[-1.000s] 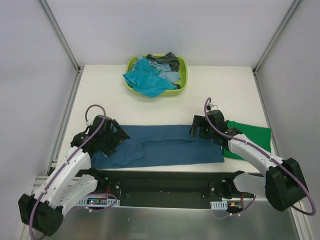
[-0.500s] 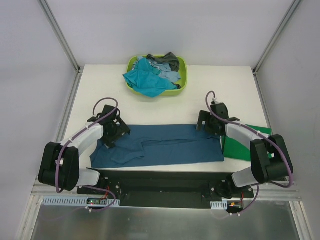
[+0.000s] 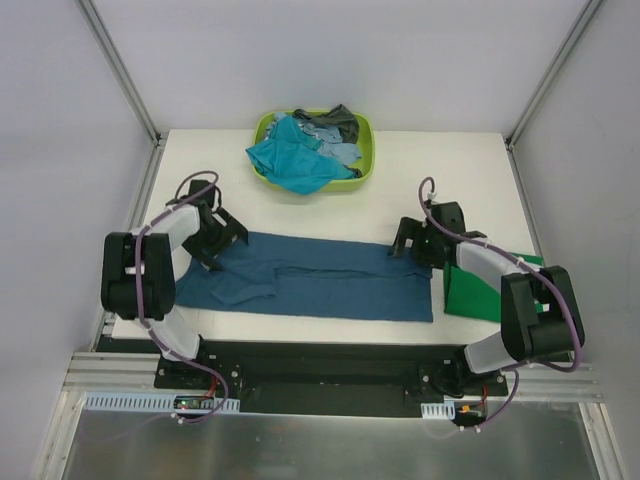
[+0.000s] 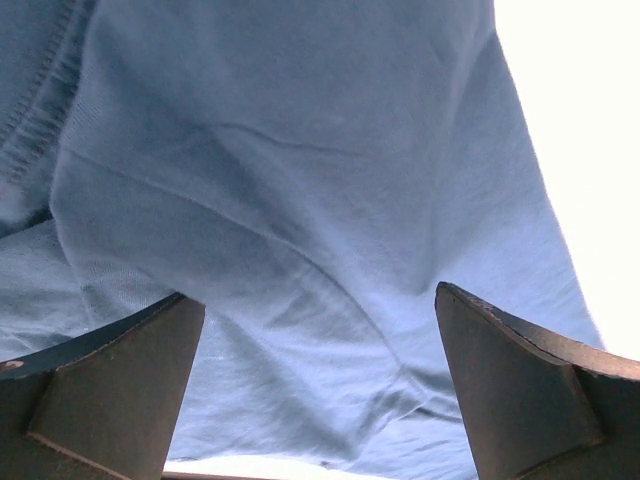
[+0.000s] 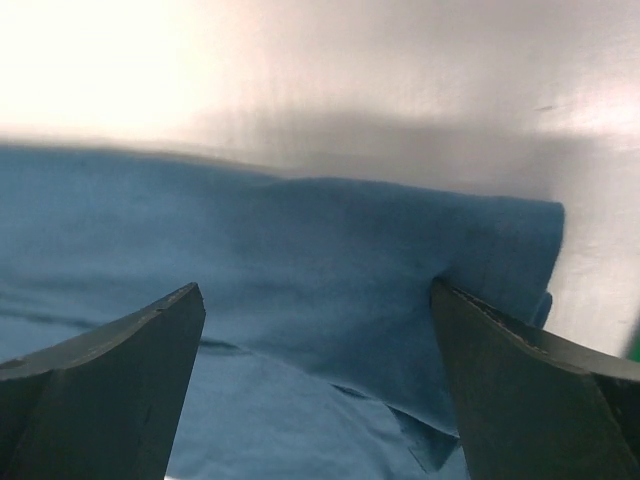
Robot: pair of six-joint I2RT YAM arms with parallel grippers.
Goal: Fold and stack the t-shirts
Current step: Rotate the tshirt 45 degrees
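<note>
My grippers should fold the dark blue t-shirt's end (image 3: 424, 298) by my right gripper together only after I turn the t-shirt (image 3: 335, 280) at an angle, because that end lies far from my left gripper.
A large dark blue t-shirt (image 3: 320, 285) lies flat as a long folded strip across the near table. My left gripper (image 3: 218, 238) hovers open over the strip's far left corner, and the blue cloth (image 4: 300, 200) fills the space under its fingers (image 4: 110, 390). My right gripper (image 3: 408, 240) stands open over the far right corner, where the cloth's edge (image 5: 500, 240) meets the white table. A folded bright green t-shirt (image 3: 492, 290) lies at the right, partly under the right arm. Teal (image 3: 290, 162), light blue and dark grey t-shirts are heaped in the basket.
The lime-green basket (image 3: 366, 150) stands at the far middle of the table. Metal frame posts rise at the far corners. A black mounting rail (image 3: 320, 365) runs along the near edge.
Both arms have reached forward and their grippers moved toward the blue shirt's far corners. The shirt now lies slightly farther from the near edge. Both grippers stayed open.
</note>
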